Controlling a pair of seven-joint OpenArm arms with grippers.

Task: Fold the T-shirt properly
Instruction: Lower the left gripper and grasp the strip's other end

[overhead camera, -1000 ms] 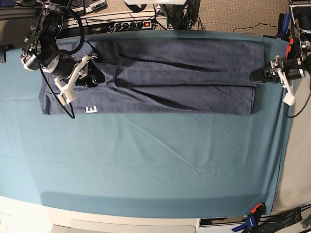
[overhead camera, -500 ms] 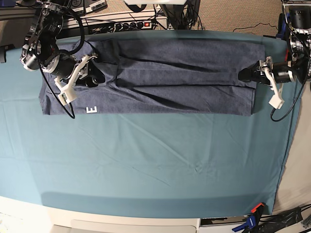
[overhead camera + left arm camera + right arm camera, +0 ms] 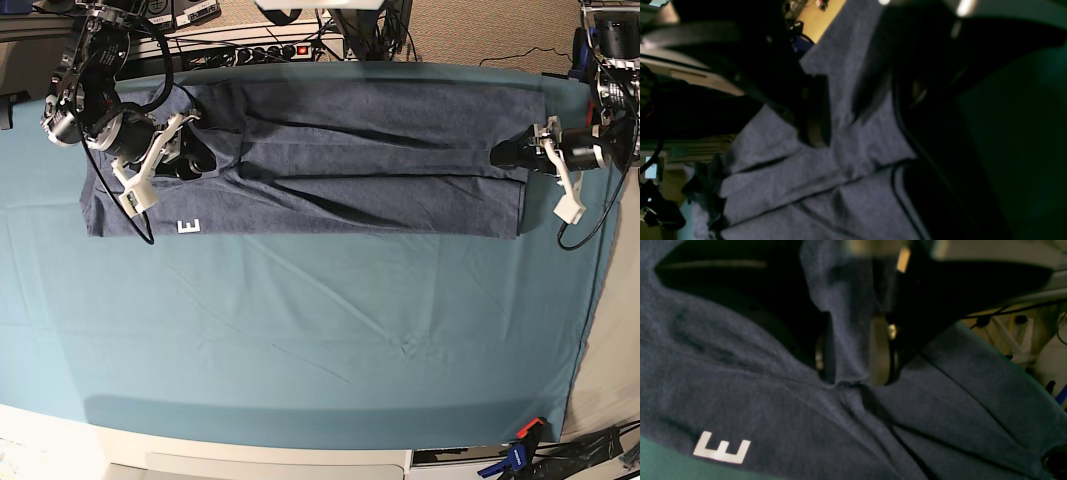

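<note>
I should keep sliding inward along the cloth (image 3: 482, 166) until my left gripper's open fingers close, because the T-shirt's end (image 3: 866, 120) lies between them, across from my right gripper's fold.
The slate-blue T-shirt (image 3: 350, 150) lies as a long folded band across the far part of the teal table cloth (image 3: 320, 330). A white letter E (image 3: 188, 226) shows near its left front edge. My right gripper (image 3: 197, 158) rests on the shirt's left part. In the right wrist view a raised fold of the T-shirt (image 3: 740, 390) is pinched between its pads (image 3: 878, 350), so the right gripper (image 3: 850, 353) is shut on cloth. My left gripper (image 3: 503, 154) sits at the shirt's right edge. In the left wrist view the left gripper (image 3: 860, 110) is open, with the T-shirt (image 3: 790, 186) lying between the spread fingers.
A power strip (image 3: 265, 52) and cables run behind the table's far edge. A clamp (image 3: 520, 445) holds the cloth at the front right corner. The table's right edge (image 3: 590, 300) is close to the left arm. Wide teal cloth spreads in front of the shirt.
The left arm moved in from the table's right edge onto the shirt's right end, then held still. The right arm and its pinched fold stayed put.
</note>
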